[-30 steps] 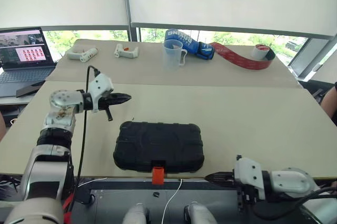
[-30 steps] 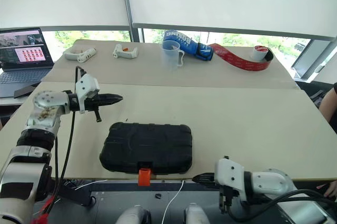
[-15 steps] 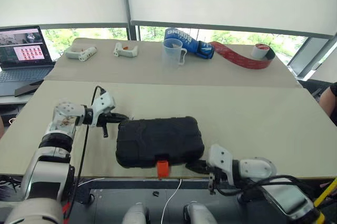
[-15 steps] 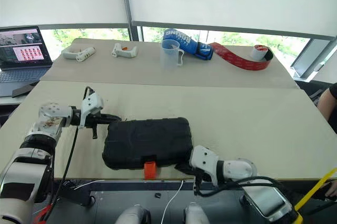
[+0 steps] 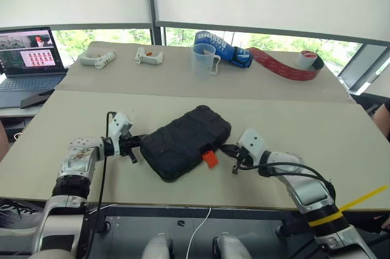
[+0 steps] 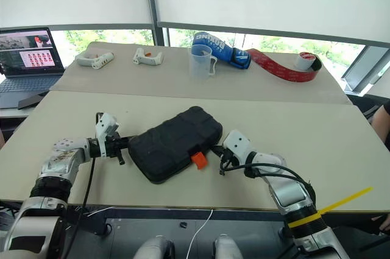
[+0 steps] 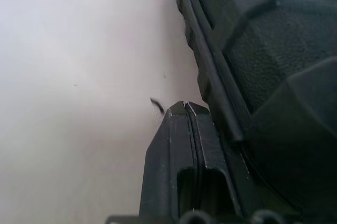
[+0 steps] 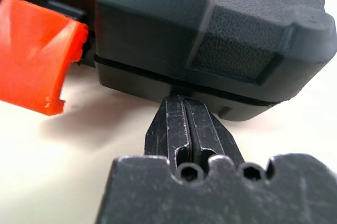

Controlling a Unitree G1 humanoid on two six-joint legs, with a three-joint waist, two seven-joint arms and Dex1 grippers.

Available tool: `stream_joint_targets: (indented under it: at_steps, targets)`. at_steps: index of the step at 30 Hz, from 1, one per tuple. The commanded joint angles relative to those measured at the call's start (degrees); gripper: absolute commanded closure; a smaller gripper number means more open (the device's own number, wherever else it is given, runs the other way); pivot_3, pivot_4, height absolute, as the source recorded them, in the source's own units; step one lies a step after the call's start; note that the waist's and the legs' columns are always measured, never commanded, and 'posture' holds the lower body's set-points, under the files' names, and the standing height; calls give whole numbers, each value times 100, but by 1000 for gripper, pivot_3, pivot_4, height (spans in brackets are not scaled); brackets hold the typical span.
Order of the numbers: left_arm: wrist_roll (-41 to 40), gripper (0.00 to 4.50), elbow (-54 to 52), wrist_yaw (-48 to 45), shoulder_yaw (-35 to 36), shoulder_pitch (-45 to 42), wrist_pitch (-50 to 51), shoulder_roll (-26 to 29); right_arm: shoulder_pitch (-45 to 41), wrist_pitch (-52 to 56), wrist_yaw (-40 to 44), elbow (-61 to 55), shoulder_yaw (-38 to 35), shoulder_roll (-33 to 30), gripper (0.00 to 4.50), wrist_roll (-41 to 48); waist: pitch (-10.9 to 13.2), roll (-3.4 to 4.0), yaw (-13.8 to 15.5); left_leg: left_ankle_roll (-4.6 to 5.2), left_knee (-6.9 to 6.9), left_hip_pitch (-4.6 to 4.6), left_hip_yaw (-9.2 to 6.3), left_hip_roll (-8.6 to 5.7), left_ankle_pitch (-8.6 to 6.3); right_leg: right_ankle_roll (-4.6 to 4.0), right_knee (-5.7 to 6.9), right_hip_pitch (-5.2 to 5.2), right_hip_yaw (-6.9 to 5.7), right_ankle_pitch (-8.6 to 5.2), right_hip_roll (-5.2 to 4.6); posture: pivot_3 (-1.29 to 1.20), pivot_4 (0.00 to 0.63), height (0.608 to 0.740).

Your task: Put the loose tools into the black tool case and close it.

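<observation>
The end of the robot's right gripper touches the case's seam [image 5: 217, 142] beside the orange latch [image 5: 210, 159], so next the right gripper moves back to the latch while the left gripper holds the lid.
The black tool case [image 5: 186, 141] lies closed and turned diagonally on the near table, its orange latch [image 5: 209, 159] sticking out toward the front edge. My left gripper [image 5: 138, 143] is shut, low over the table, its tip against the case's left end; in the left wrist view the closed fingertips [image 7: 181, 110] sit beside the case wall [image 7: 274, 76]. My right gripper [image 5: 225, 148] is shut, its tip at the case's corner just right of the latch. In the right wrist view its fingertips [image 8: 180, 105] touch the case seam, the latch [image 8: 37, 55] beside them. The loose tools are out of view.
On the far table lie two white handles [image 5: 97, 60] [image 5: 148, 57], a clear jug [image 5: 203, 61], a blue pack [image 5: 220, 48] and a red tape strip [image 5: 280, 65] with its roll [image 5: 306, 59]; a laptop stands on a separate table to the left. A person's arm [image 5: 385, 119] shows at the right edge.
The case has swung from square with the table edge to diagonal and slid away from that edge. My right gripper pushed forward to its corner; my left gripper sank to its left end.
</observation>
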Motion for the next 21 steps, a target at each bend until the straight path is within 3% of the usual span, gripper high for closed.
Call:
stream_joint_targets:
  at_steps: [1,4,7,12,17,21]
  targets:
    - [-364,4451,-555,-62,303,-381,283,312,-12,-229,172,-198,-371,-172,4500,91,0,0,-2,0,3,-12,-4,-1,0,0,3,-11,-1,0,1,0,150,740]
    - [-236,4451,-965,-819,-237,-647,660,812,436,-146,450,-606,-713,-542,4500,307,0,0,2,0,0,-16,-8,-4,0,0,4,-15,-3,0,2,0,150,740]
    - [220,4451,-1219,-1334,-928,-681,418,1166,869,-72,557,-898,-953,-783,4500,409,-3,5,0,1,-8,-12,-5,-8,-1,3,-4,-7,-3,-4,-1,0,150,740]
    - [-315,4451,-1799,-1206,-1068,-965,1028,399,1693,177,755,-1640,-1219,-1017,4500,707,-3,9,46,2,3,-14,-3,-6,-2,5,-3,-7,-2,-5,0,0,150,740]
    - [433,4451,-1850,-416,-1885,-1057,1138,-236,2232,454,749,-2327,-1158,-1008,4500,885,-4,10,31,1,11,-7,-6,-7,-1,6,0,0,5,-5,4,0,150,740]
    - [1154,4451,-1724,104,-2480,-882,1091,-342,2290,579,543,-2493,-1050,-800,4500,793,-4,9,-24,1,11,13,-13,-6,-1,7,3,14,14,-5,15,0,150,740]
